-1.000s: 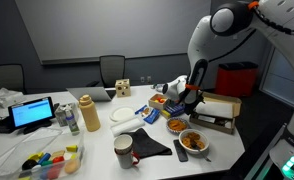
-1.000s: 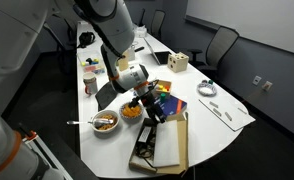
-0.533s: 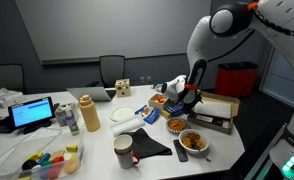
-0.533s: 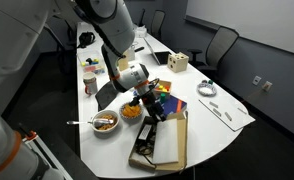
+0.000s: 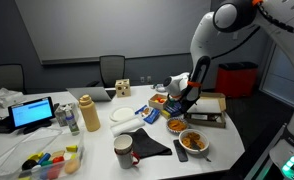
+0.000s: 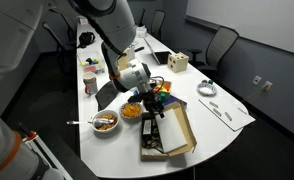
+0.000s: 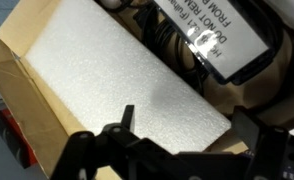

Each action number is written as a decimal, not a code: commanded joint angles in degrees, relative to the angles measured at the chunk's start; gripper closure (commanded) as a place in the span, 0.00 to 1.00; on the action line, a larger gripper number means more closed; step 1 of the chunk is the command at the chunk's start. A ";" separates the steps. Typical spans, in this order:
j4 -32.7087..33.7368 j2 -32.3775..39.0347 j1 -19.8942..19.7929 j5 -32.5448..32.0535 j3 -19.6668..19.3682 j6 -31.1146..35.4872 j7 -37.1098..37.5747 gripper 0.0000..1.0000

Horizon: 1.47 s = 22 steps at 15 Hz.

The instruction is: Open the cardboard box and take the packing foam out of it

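Note:
The packing foam's long edge (image 7: 173, 76) slants across my open gripper, so I should first turn my gripper square to it, then pinch the near corner (image 7: 220, 124) beside the cables.
The cardboard box (image 5: 209, 104) (image 6: 172, 135) lies near the table's end, a shallow brown box with its lid flap open. In the wrist view its brown wall (image 7: 27, 80) frames the packing foam (image 7: 117, 70), a flat white slab that fills most of the box. Beside the foam lies a black object with a white label (image 7: 222, 40). My gripper (image 7: 185, 130) hangs just above the foam's near edge, open, with one finger on each side and nothing between them. In both exterior views the gripper (image 5: 191, 96) (image 6: 150, 106) sits at the box's end nearest the bowls.
Two food bowls (image 5: 194, 141) (image 5: 177, 126) stand close to the box. A white mug (image 5: 123, 150), a black cloth (image 5: 147, 145), a white plate (image 5: 124, 115) and a tan bottle (image 5: 89, 113) crowd the table's middle. A red bin (image 5: 237, 78) stands behind the box.
The box has shifted and its flap has swung round with it, but the pale flat foam showed before and still shows now. My gripper has risen slightly and stays open.

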 commanded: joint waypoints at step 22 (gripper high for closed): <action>-1.97 -0.36 2.62 -1.06 -3.30 -4.23 -18.01 0.00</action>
